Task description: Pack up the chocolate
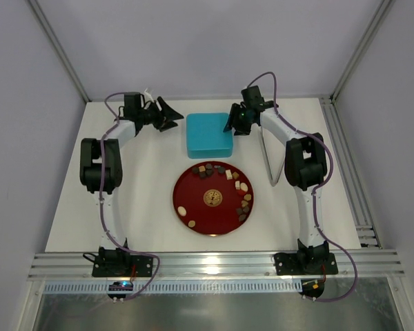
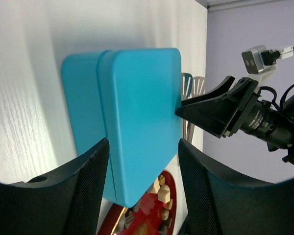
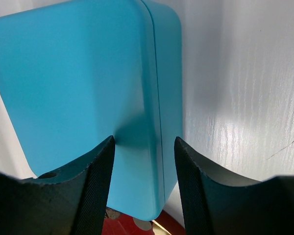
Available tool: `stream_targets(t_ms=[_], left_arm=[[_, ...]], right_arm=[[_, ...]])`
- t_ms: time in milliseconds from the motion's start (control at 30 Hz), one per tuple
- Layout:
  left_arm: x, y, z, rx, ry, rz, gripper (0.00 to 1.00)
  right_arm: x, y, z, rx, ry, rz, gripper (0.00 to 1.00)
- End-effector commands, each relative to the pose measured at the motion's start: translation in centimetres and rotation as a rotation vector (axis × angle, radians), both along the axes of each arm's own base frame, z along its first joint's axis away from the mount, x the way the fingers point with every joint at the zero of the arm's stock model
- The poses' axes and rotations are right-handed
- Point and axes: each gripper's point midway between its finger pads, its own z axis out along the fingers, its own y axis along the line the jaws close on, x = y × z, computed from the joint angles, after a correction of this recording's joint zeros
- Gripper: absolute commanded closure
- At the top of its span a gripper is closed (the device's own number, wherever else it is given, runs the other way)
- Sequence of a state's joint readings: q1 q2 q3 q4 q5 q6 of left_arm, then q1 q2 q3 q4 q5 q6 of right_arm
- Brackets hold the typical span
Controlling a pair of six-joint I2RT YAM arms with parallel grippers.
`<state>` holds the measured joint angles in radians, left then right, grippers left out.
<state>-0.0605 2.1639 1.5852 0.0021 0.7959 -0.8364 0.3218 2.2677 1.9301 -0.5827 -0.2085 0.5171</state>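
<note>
The lid's edge is straddled by my right gripper alone, so my left gripper should grip the box's opposite edge while my right gripper takes the lid's far corner.
The chocolate, several small dark brown, light brown and cream pieces, lies round the rim of a red plate at the table's middle. Some pieces show in the left wrist view. A closed turquoise box sits just behind the plate. My left gripper is open and empty, a little left of the box, with the box ahead between its fingers. My right gripper is open at the box's right edge; its fingers straddle the edge of the lid.
Metal tongs lie on the white table to the right of the box and plate, beside the right arm. The right gripper's black body shows beyond the box in the left wrist view. Grey walls enclose the table.
</note>
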Motion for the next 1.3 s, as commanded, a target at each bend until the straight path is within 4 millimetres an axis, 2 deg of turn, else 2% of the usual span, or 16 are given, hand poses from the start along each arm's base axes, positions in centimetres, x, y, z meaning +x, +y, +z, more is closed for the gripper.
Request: stream_targets(t_ms=[0,167,367,500,567,733,900,1133,1267], left_arm=[[1.3,-0.9,-0.4,0.046,-0.042,-0.014,0.42],[2.5,-1.1,-3.5,0.16,-0.03,0.016,0.42],[3.2,-2.2,-5.3,0.311,-0.059,0.017,0.43],[2.7,-1.4,-7.6,0.427,0.001,0.063,0.44],[2.6,-1.0,-7.9,0.486,0.005,0.086,0.45],[1.6,-0.3,-10.1,0.622,0.079,0.122,0.47],[1.1,-0.1,-11.4,0.69,0.118,0.117,0.49],[0.3,0.4,-12.7,0.744,0.156,0.099,0.5],[-0.2,0.6,-13.6,0.777,0.192,0.08,0.49]], right_arm=[[-0.1,0.0,-0.3,-0.028,-0.017,0.033,0.46],[0.0,0.0,-0.5,-0.036,-0.022,0.043,0.46],[0.4,-0.3,-0.3,-0.051,-0.037,0.041,0.46],[0.5,-0.6,-0.1,-0.068,-0.037,0.038,0.46],[0.8,-0.7,0.5,-0.073,-0.052,0.035,0.46],[2.1,-0.9,1.2,-0.072,-0.081,0.024,0.38],[3.1,-0.7,0.8,-0.074,-0.097,0.03,0.34],[4.8,0.1,1.4,-0.036,-0.144,0.029,0.22],[5.5,0.7,1.0,-0.015,-0.147,0.031,0.18]])
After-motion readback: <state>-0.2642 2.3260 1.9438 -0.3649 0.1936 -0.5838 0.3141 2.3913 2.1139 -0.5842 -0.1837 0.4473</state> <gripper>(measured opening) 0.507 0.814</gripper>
